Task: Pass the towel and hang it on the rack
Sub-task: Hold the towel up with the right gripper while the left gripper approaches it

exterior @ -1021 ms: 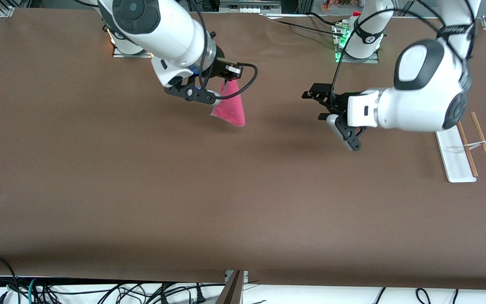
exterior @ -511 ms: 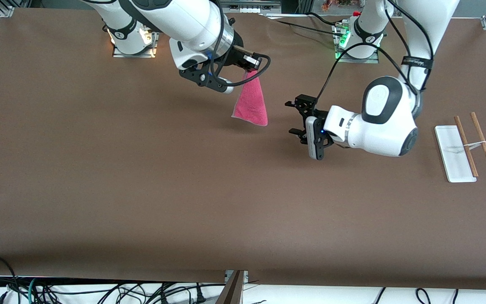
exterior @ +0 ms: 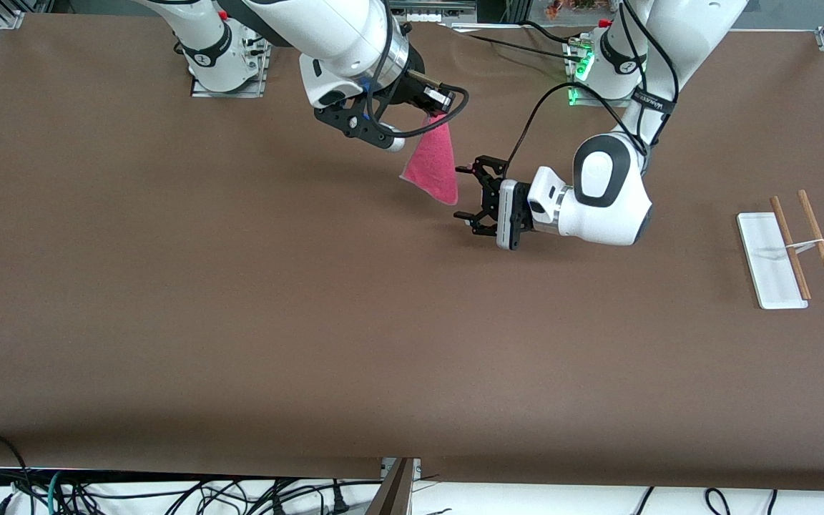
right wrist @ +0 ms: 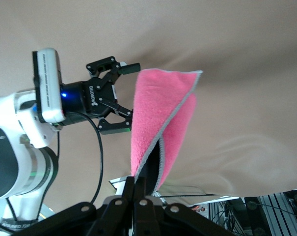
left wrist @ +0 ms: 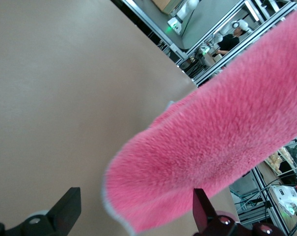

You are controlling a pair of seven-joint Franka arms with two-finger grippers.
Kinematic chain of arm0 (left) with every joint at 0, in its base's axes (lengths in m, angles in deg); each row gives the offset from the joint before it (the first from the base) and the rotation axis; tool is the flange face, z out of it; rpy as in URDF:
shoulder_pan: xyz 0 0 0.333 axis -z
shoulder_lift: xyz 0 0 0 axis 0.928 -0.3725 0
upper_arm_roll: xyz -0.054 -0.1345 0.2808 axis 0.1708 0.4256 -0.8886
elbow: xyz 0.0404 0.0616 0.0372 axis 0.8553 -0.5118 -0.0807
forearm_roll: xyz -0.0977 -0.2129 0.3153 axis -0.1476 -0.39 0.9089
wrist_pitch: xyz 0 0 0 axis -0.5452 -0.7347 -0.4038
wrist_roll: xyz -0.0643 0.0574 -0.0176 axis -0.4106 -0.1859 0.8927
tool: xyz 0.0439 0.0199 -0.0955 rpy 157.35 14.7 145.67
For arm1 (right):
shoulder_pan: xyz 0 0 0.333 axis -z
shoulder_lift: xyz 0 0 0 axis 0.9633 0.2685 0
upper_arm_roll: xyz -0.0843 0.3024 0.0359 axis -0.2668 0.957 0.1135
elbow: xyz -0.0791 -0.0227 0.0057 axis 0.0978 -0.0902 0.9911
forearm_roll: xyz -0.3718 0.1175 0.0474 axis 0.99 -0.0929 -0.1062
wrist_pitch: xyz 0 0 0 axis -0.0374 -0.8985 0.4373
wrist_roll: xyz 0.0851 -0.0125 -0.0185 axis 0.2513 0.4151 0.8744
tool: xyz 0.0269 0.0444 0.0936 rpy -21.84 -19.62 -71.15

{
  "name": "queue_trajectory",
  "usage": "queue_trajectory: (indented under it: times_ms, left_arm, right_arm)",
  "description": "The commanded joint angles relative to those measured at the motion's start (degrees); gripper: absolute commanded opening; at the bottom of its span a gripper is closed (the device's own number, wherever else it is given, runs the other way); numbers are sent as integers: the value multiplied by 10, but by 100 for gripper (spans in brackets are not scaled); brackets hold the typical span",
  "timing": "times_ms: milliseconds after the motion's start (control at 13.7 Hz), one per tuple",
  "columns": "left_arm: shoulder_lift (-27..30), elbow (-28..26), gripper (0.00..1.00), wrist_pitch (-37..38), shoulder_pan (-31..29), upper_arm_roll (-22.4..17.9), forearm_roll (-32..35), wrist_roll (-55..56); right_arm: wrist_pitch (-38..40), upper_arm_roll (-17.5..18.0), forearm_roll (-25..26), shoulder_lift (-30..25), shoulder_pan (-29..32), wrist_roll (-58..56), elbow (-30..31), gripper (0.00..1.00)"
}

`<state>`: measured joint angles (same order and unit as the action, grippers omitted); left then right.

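Note:
My gripper is pinching the pink-red towel (exterior: 433, 169), which hangs limp and bunched from its pinched top (exterior: 437, 125). The towel will spread out wide over the rack's rods when I drape it.
My right gripper (exterior: 435, 116) is shut on the top of the pink-red towel (exterior: 432, 161) and holds it hanging in the air over the middle of the table. In the right wrist view its fingers (right wrist: 147, 179) pinch the folded towel (right wrist: 160, 113). My left gripper (exterior: 463, 193) is open, turned sideways, with its fingertips at the towel's lower corner. In the left wrist view the towel's (left wrist: 212, 132) lower edge lies between the spread fingers (left wrist: 65, 209), untouched. The left gripper also shows in the right wrist view (right wrist: 130, 97), beside the towel. The rack (exterior: 790, 247) stands at the left arm's end of the table.
The rack has a white flat base (exterior: 766, 261) and two brown rods (exterior: 820, 243). Both arm bases stand along the table's top edge in the front view. Cables lie below the table edge nearest the front camera.
My right gripper has carried the towel toward the left arm. My left gripper has swung in from near the rack, turned sideways, and come up to the towel's lower corner.

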<state>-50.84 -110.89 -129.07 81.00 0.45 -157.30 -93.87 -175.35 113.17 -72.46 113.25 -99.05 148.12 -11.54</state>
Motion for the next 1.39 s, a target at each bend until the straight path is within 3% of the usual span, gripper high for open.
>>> queue_trajectory:
  times_ms: [0, 292, 365, 511, 657, 730, 803, 1167, 1240, 1313]
  left_arm:
    - [15, -44, 100, -8, -1, 15, -77, -73]
    - [21, -56, 99, -7, -5, 23, -91, -93]
    - [21, -57, 86, -7, -5, 23, -91, -103]
    - [18, -59, 39, -7, -6, 23, -109, -145]
    - [18, -64, 23, -7, -5, 23, -117, -153]
    - [18, -65, 8, -5, -5, 23, -117, -154]
    - [18, -65, 0, -5, -6, 23, -117, -154]
    - [18, -65, 0, -4, -7, 23, -117, -151]
    - [19, -64, 0, -3, -8, 23, -115, -147]
    - [20, -62, 0, -3, -8, 23, -111, -147]
  right_arm:
    - [-7, 3, -7, 4, -1, 12, -10, 0]
    - [-8, 3, -7, 4, -1, 12, -10, 0]
    - [-8, 3, -7, 4, -1, 12, -10, 0]
    - [-8, 3, -7, 3, -1, 12, -10, 0]
    - [-8, 3, -7, 4, -1, 12, -10, 0]
    - [-8, 3, -7, 3, -1, 12, -10, 0]
    - [-8, 3, -7, 4, -1, 12, -10, 0]
    - [-8, 1, -6, 3, 0, 11, -10, 0]
    - [-8, -3, -7, 3, 1, 11, -10, 51]
    - [-7, -6, -5, 4, 4, 10, -10, 89]
